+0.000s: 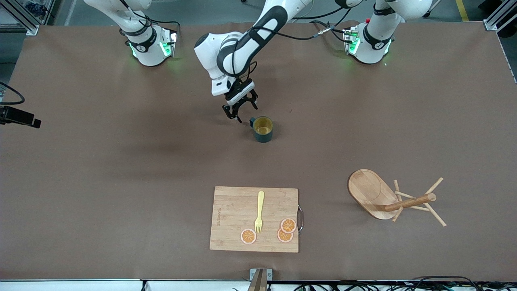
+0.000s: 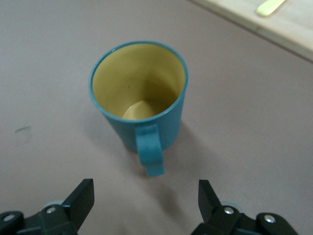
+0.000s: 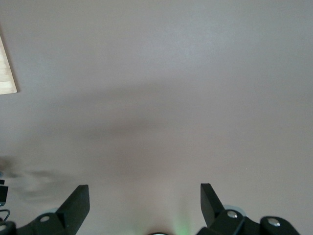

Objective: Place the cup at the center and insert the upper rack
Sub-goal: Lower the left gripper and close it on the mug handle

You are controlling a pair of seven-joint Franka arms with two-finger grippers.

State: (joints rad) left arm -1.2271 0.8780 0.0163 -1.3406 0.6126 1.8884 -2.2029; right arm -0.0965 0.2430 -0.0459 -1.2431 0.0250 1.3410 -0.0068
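Note:
My gripper should expect the cup [image 1: 263, 135] to be empty when it turns the cup over toward the upper rack, because the yellow inside [image 1: 263, 126] can be seen clear down to its bottom.
The cup [image 1: 263, 128] stands upright on the brown table, dark teal with a mustard-yellow inside. In the left wrist view the cup [image 2: 139, 98] has its handle turned toward my left gripper. My left gripper [image 1: 244, 112] is open and empty, low over the table just beside the cup's handle, not touching it; it also shows in the left wrist view [image 2: 145, 193]. A light wooden mug tree stands upright toward the left arm's end of the table, nearer the front camera than the cup. My right gripper [image 3: 144, 196] is open and empty, over bare table.
A bamboo cutting board [image 1: 230, 218] lies near the front edge, nearer the front camera than the cup. It carries a yellow fork [image 1: 259, 211] and three orange slices [image 1: 287, 225]. A corner of the board [image 3: 6, 73] shows in the right wrist view.

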